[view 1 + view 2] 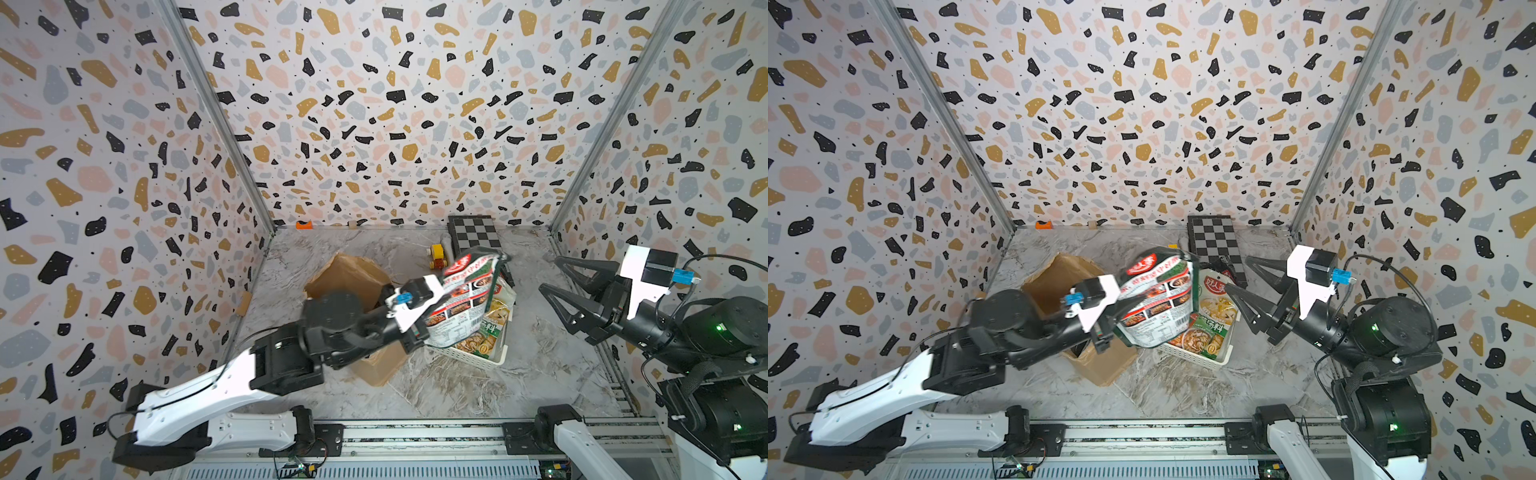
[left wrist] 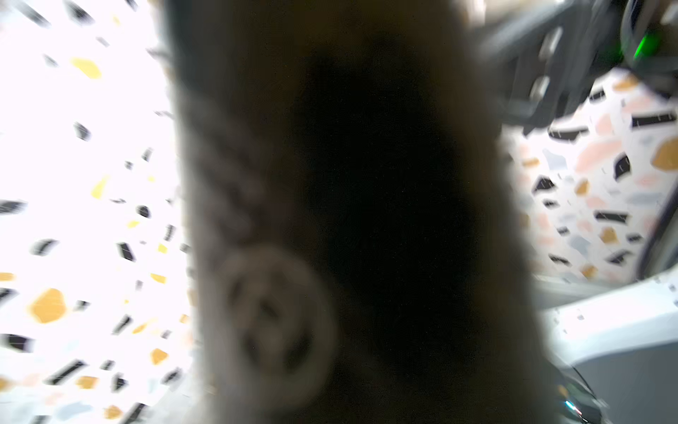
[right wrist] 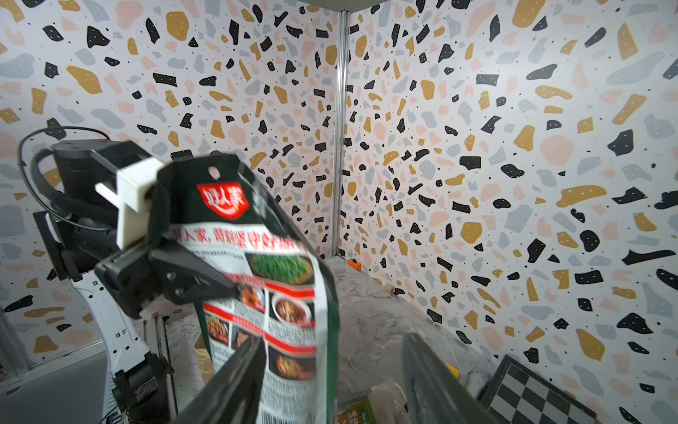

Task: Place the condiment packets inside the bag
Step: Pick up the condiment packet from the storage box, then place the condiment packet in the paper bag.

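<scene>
The condiment packet (image 1: 1161, 301) sticks out of my left gripper past the bag toward the basket. I should pull back and turn the packet into the bag's opening (image 1: 1060, 280).
My left gripper (image 1: 446, 299) (image 1: 1138, 297) is shut on a large black-and-red condiment packet (image 1: 465, 303) (image 1: 1158, 299) (image 3: 257, 279). It holds the packet upright in the air, between the bag and the basket. The tan paper bag (image 1: 349, 274) (image 1: 1059, 278) lies open under the left arm. Smaller green-and-orange packets (image 1: 490, 328) (image 1: 1212, 328) lie in the white basket (image 1: 469, 357) (image 1: 1187, 353). My right gripper (image 1: 548, 273) (image 1: 1237, 272) (image 3: 330, 343) is open and empty, just right of the held packet. In the left wrist view the blurred dark packet (image 2: 367, 220) hides the jaws.
A folded chessboard (image 1: 476, 235) (image 3: 543, 396) lies at the back right behind the basket. A small yellow toy (image 1: 436, 255) sits beside it. An orange object (image 1: 303, 225) rests at the back wall. Patterned walls close three sides, and a metal rail (image 1: 415, 436) runs along the front.
</scene>
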